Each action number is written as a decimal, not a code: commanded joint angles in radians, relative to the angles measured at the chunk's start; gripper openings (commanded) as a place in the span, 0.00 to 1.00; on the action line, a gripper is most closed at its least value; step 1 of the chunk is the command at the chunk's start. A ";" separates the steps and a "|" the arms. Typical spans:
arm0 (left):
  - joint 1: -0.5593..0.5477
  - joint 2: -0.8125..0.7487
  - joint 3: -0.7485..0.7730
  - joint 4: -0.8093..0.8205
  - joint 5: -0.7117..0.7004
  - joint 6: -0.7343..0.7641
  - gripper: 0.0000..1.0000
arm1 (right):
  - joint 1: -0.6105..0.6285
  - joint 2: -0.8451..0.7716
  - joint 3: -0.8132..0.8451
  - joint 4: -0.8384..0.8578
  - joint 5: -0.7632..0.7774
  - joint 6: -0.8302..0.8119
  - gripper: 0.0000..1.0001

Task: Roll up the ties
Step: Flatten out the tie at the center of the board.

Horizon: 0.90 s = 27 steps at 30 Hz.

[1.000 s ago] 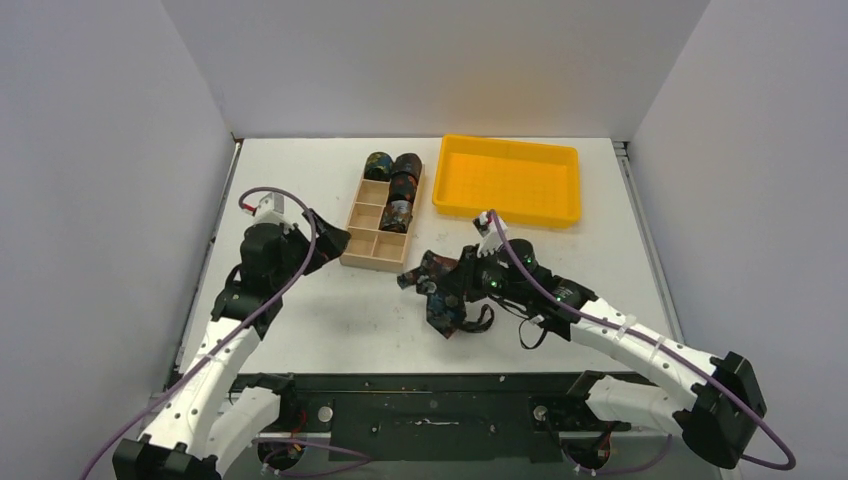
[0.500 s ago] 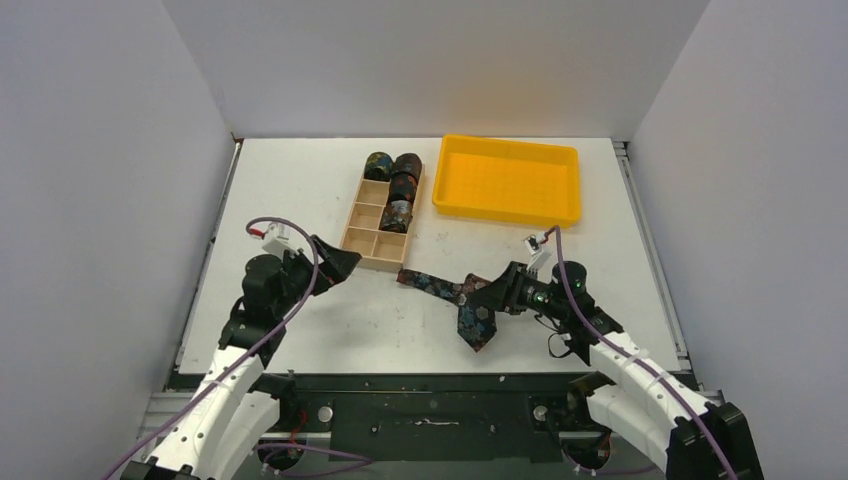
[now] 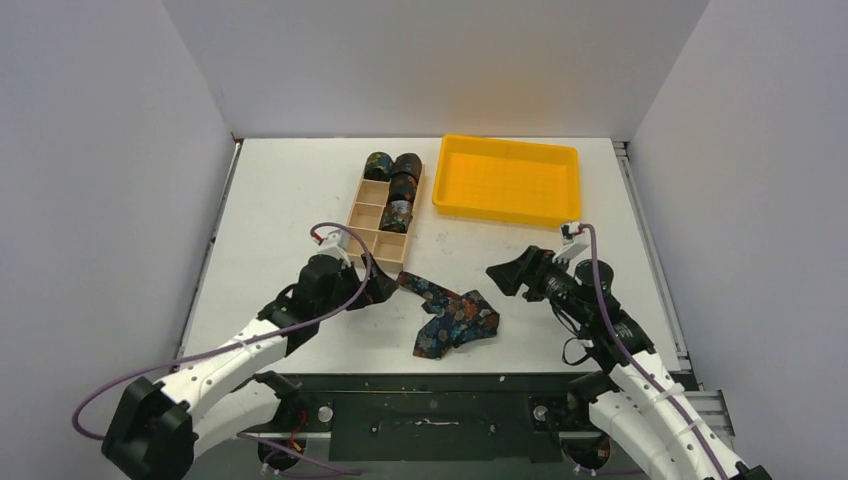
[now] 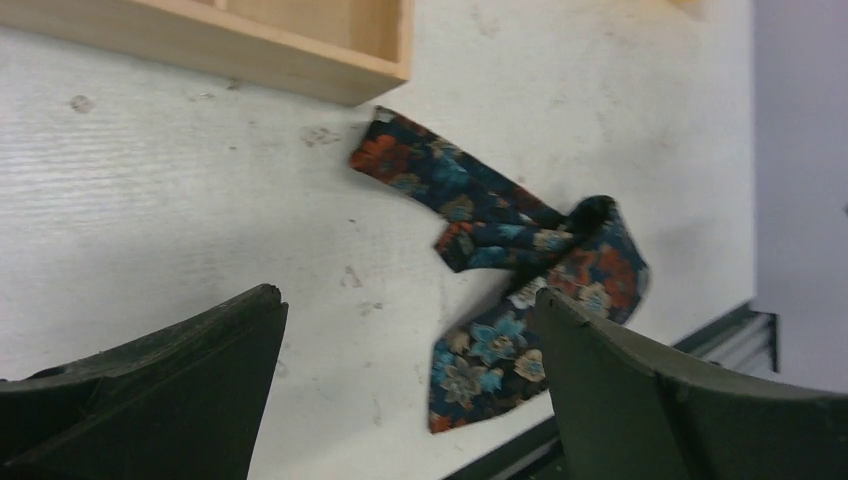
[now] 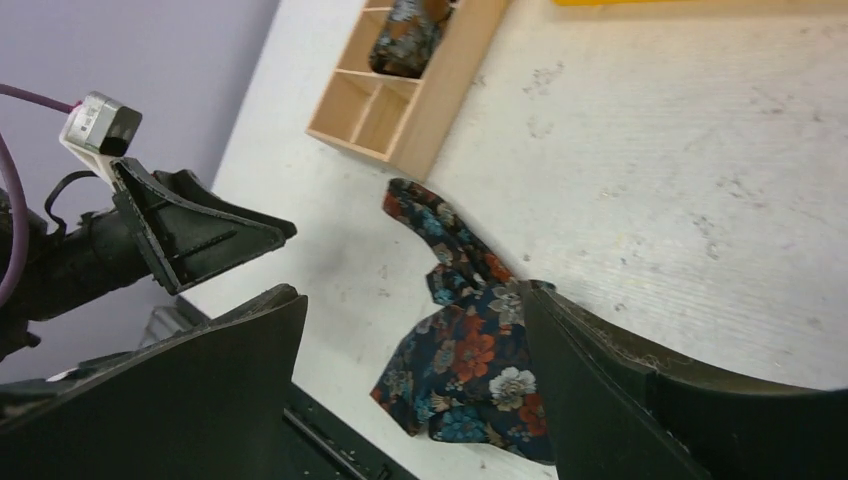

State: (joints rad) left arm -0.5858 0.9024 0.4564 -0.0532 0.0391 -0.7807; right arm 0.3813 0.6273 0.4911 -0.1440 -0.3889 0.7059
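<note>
My gripper will lift the crumpled tie high by its narrow end [image 3: 411, 281], and the tie will draw out long and limp, as loose folds [image 3: 459, 308] overlap in its middle.
One loose tie [image 3: 452, 315] lies crumpled on the white table near the front edge, dark with blue and orange flowers. It also shows in the left wrist view [image 4: 500, 235] and the right wrist view [image 5: 470, 350]. My left gripper [image 3: 385, 290] stands open just left of the tie's narrow end [image 4: 407, 298], nothing between its fingers. My right gripper [image 3: 505, 272] hangs open to the right of the tie, above the table, empty [image 5: 412, 292]. Four rolled ties [image 3: 403, 172] sit in compartments of the wooden box [image 3: 365, 240].
The wooden box's near corner is just behind the loose tie's narrow end [image 4: 380, 75]. A yellow tray [image 3: 507, 180] stands empty at the back right. The table's front edge and the black rail [image 3: 430, 385] run close to the tie.
My right gripper has opened and let go of the tie, then drawn back to the right. The tie now lies crumpled on the table. My left arm has swung right, towards the tie.
</note>
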 commanded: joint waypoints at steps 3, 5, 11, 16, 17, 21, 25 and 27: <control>-0.009 0.266 0.116 0.056 -0.161 0.072 0.85 | 0.059 0.068 -0.009 -0.055 0.092 -0.076 0.82; -0.014 0.334 0.118 0.155 -0.137 0.120 0.83 | 0.119 0.108 -0.019 -0.025 0.102 -0.094 0.83; -0.051 0.471 0.138 0.321 -0.141 0.209 0.82 | 0.348 0.256 0.036 -0.042 0.344 -0.116 0.87; -0.050 0.556 0.170 0.355 -0.129 0.275 0.78 | 0.377 0.229 0.032 -0.056 0.351 -0.121 0.87; -0.046 0.566 0.167 0.370 -0.118 0.286 0.76 | 0.378 0.217 0.030 -0.067 0.348 -0.126 0.87; -0.019 0.622 0.179 0.433 -0.017 0.308 0.71 | 0.379 0.162 0.016 -0.090 0.320 -0.132 0.87; 0.002 0.685 0.199 0.450 0.096 0.313 0.62 | 0.380 0.119 0.018 -0.118 0.306 -0.131 0.87; 0.016 0.694 0.187 0.479 0.138 0.306 0.58 | 0.379 0.106 0.027 -0.131 0.295 -0.131 0.87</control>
State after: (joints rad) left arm -0.5934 1.5738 0.6136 0.3157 0.0460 -0.4969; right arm 0.7544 0.7658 0.4789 -0.2569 -0.0898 0.5873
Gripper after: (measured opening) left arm 0.617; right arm 0.870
